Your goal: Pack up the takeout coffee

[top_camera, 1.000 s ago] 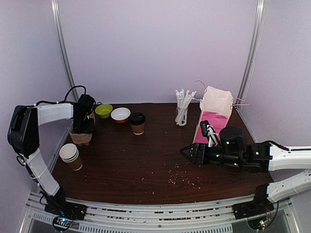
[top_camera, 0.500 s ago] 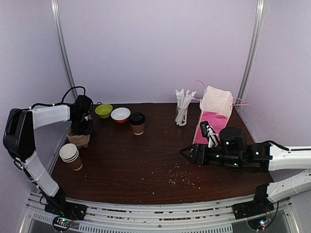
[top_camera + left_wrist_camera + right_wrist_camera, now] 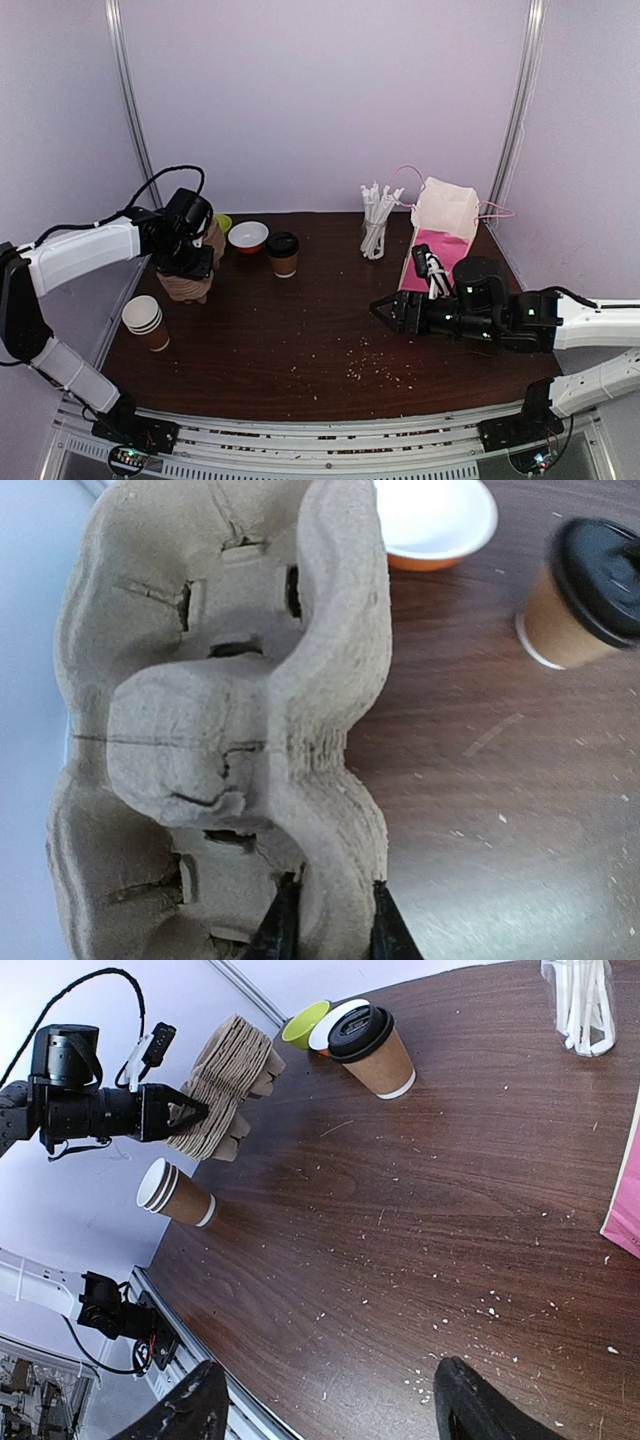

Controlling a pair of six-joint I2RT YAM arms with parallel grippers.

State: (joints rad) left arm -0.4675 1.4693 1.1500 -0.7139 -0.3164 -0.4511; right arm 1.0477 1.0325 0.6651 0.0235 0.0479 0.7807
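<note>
The wood before the takeout coffee (image 3: 280, 335) is clear for the carrier stack. My left gripper keeps moving the stack there by the carrier stack's rim (image 3: 338, 880) until it lies flat.
The takeout coffee (image 3: 283, 253), a brown cup with a black lid, stands upright at the back of the table; it also shows in the left wrist view (image 3: 590, 590) and the right wrist view (image 3: 375, 1050). My left gripper (image 3: 190, 262) is left of it, shut on the rim of a tilted stack of pulp cup carriers (image 3: 185, 285), one finger inside a pocket and one outside (image 3: 328, 900). The carrier stack (image 3: 225, 1080) hangs off the table surface. My right gripper (image 3: 378, 310) hovers open over the table's middle right, nothing between its fingers (image 3: 325, 1400).
A stack of lidless cups (image 3: 145, 320) stands near the left front. A green bowl (image 3: 222, 222) and a white bowl (image 3: 248, 236) sit at the back left. A jar of straws (image 3: 376, 225) and a pink-lined bag (image 3: 440, 245) are at the back right. Crumbs dot the wood.
My left gripper closed on the carrier stack, then lifted it and carried it right, tilting it. The right arm has barely moved.
</note>
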